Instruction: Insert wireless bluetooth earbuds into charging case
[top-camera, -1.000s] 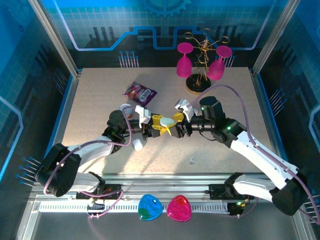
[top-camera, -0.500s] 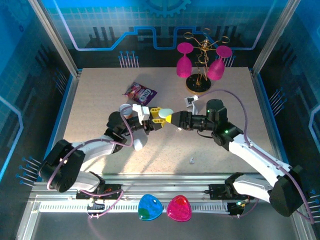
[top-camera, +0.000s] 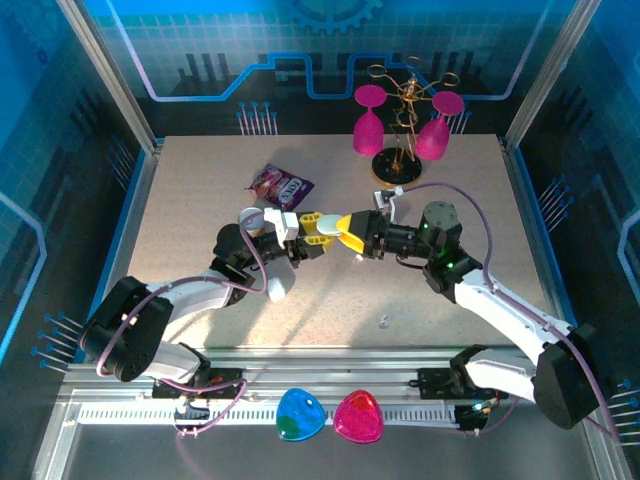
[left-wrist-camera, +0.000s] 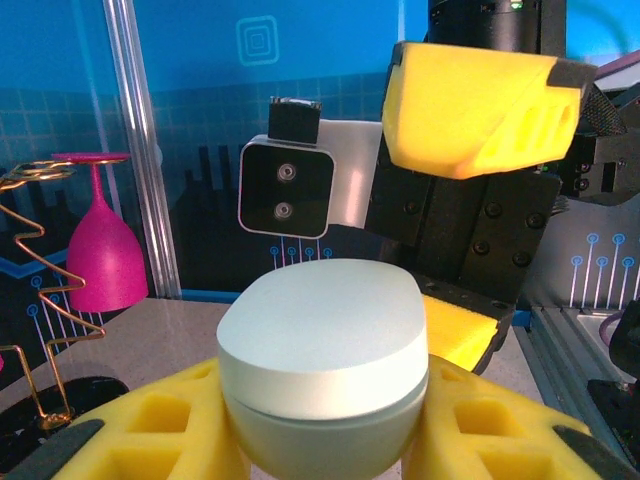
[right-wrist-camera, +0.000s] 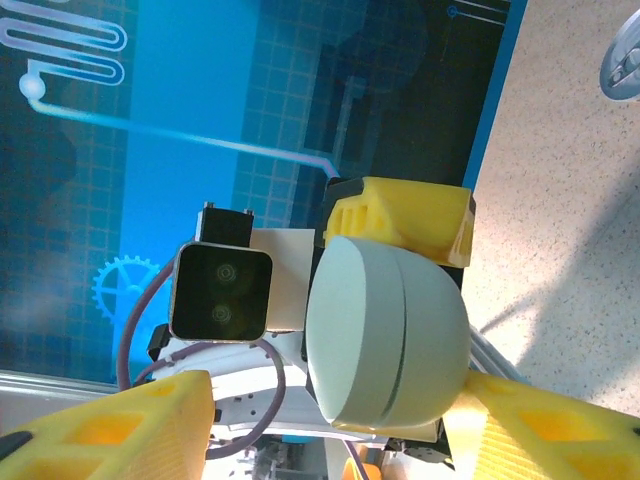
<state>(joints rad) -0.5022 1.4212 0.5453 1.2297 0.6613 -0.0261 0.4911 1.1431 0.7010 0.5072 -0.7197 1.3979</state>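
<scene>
The mint charging case fills my left gripper. Next, my right gripper takes the case and puts it aside, so my left gripper will be free for the white rounded object.
My left gripper is shut on the mint charging case, its lid closed, with a yellow finger pressed on each side. In the top view the left gripper and right gripper meet nose to nose above the middle of the table. The right gripper is open. Its yellow fingers stand wide above and behind the case, and I cannot tell whether they touch it. One tiny white earbud lies on the table near the front.
A purple snack packet lies at the back left. A gold rack with two pink glasses stands at the back. A white rounded object sits by the left arm and a small round grey one behind it. Blue and pink shells rest on the front rail.
Both grippers have moved away from the front edge with the case. The right wrist has turned and its fingers now straddle the case in the left gripper.
</scene>
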